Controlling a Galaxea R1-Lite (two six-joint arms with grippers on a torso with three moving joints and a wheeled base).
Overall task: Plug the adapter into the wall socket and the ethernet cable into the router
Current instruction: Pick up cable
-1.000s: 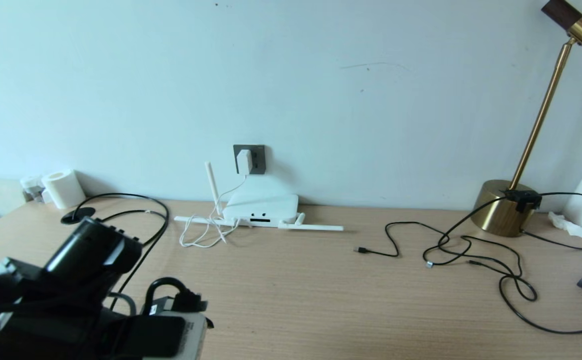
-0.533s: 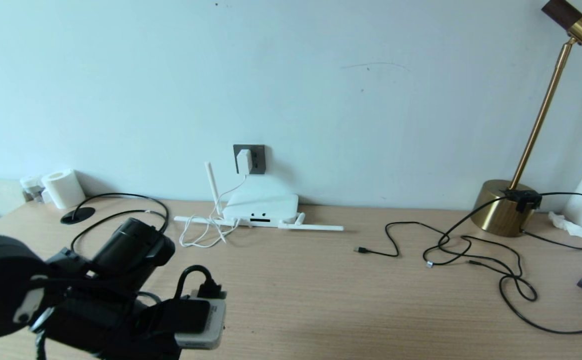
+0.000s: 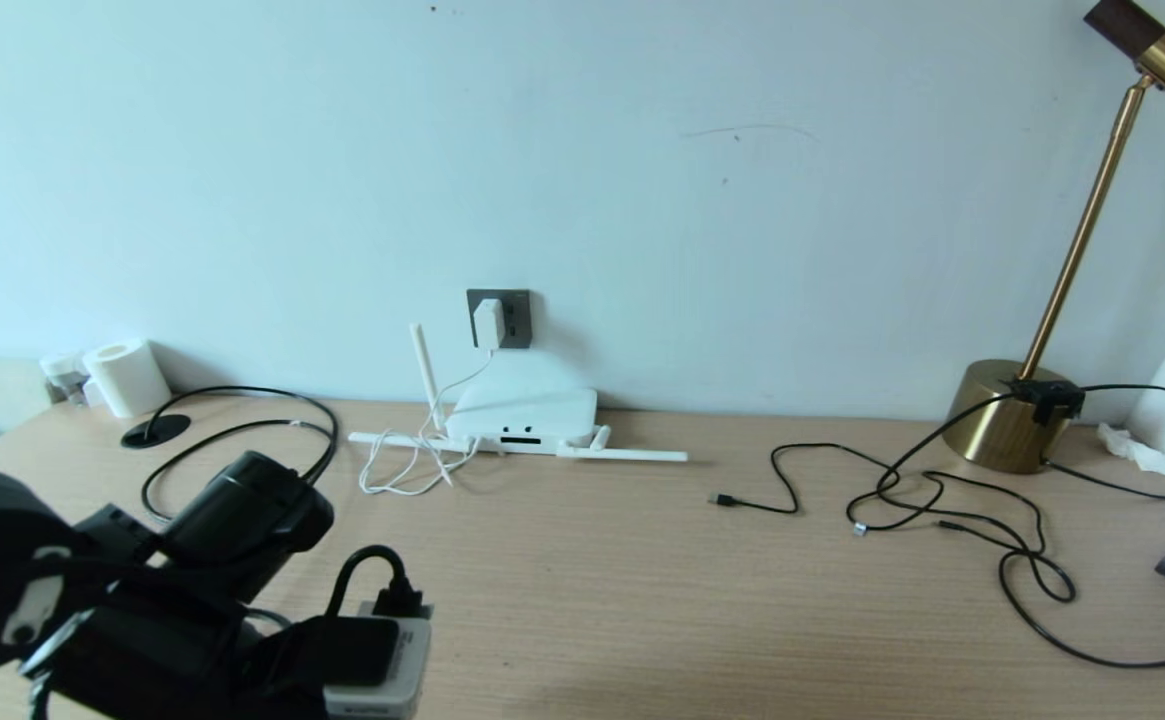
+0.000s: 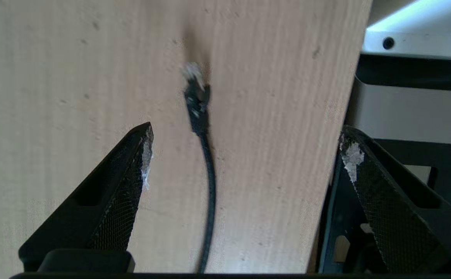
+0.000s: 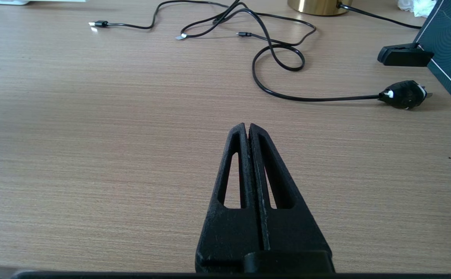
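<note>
The open fingers of my left gripper are on both sides of the ethernet cable, and the clear plug end (image 4: 192,72) points ahead. My left gripper carries on going down and closes on the black plug body (image 4: 198,109).
The white adapter (image 3: 488,323) sits in the dark grey wall socket (image 3: 514,318), and its thin white cord hangs down to the white router (image 3: 522,410) below. The black ethernet cable (image 3: 242,389) loops across the table's left side. Its clear plug end (image 4: 192,73) lies flat on the wood near the table's front edge. My left gripper (image 4: 246,133) hovers open above it, with the cable (image 4: 210,182) running between the spread fingers, untouched. In the head view my left arm (image 3: 192,580) hides this spot. My right gripper (image 5: 247,126) is shut and empty, low over bare wood.
A brass lamp base (image 3: 1007,420) stands back right, with thin black cables (image 3: 942,500) tangled in front of it and a black mains plug (image 5: 403,95) lying near. A paper roll (image 3: 127,377) and a cable grommet (image 3: 155,430) are back left. A dark box (image 5: 450,50) stands at the right edge.
My left arm swung up and rightward over the near-left table, then settled slightly back and lower. Nothing on the table has moved.
</note>
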